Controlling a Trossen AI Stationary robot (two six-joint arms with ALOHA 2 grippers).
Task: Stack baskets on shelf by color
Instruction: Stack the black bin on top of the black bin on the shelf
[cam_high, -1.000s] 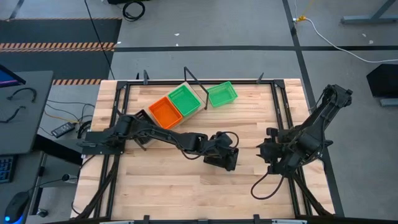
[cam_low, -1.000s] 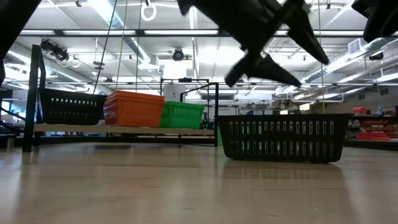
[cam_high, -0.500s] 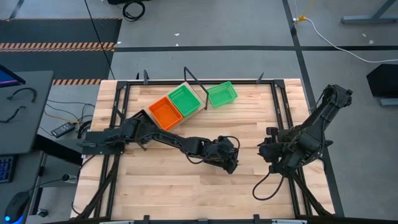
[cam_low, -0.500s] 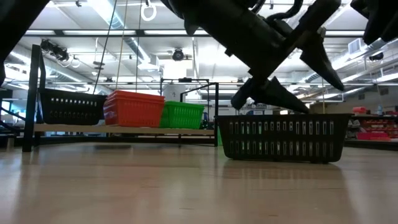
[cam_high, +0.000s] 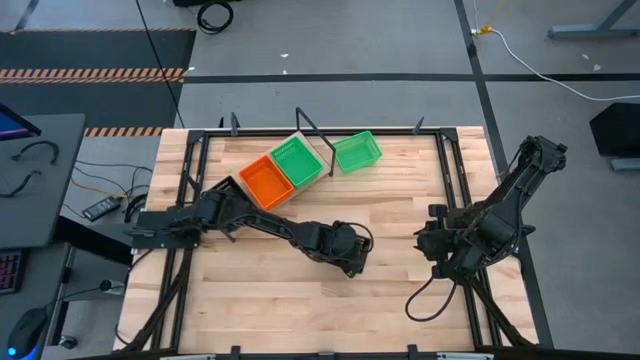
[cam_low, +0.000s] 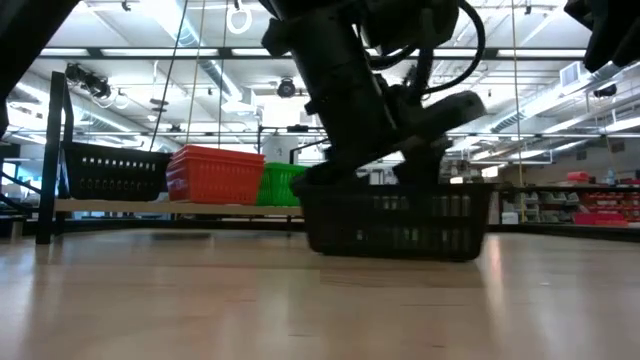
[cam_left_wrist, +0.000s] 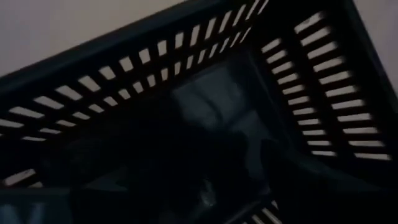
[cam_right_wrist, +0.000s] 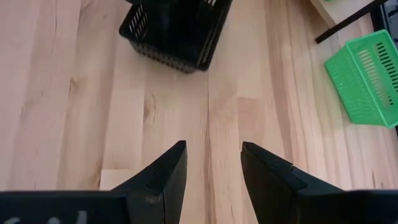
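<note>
The black basket's slatted sides widen toward the basket's rim, so the black basket should fit inside its match on the shelf when the robot lowers it.
A black basket sits mid-table, and my left gripper reaches down into it; it also shows in the low view and fills the left wrist view. The shelf at the far left carries a black basket, an orange stack and a green basket. Another green basket rests on the table beside the shelf. My right gripper is open and empty over the table's right part. My left gripper comes at the black basket from above, its fingers pointing down inside the basket near one wall. The place of contact is dark and hidden by the gripper's body. The basket stays low at the table; I cannot tell whether it is clear of it.
Black frame rails run along the table's left, right and far sides. Bare wood lies between the black basket and the near edge. The right arm's cable loops on the table at the near right.
My left gripper has come down from above the black basket into it and then gone toward the table's left edge. The black basket has slid with it toward the left and turned a little.
</note>
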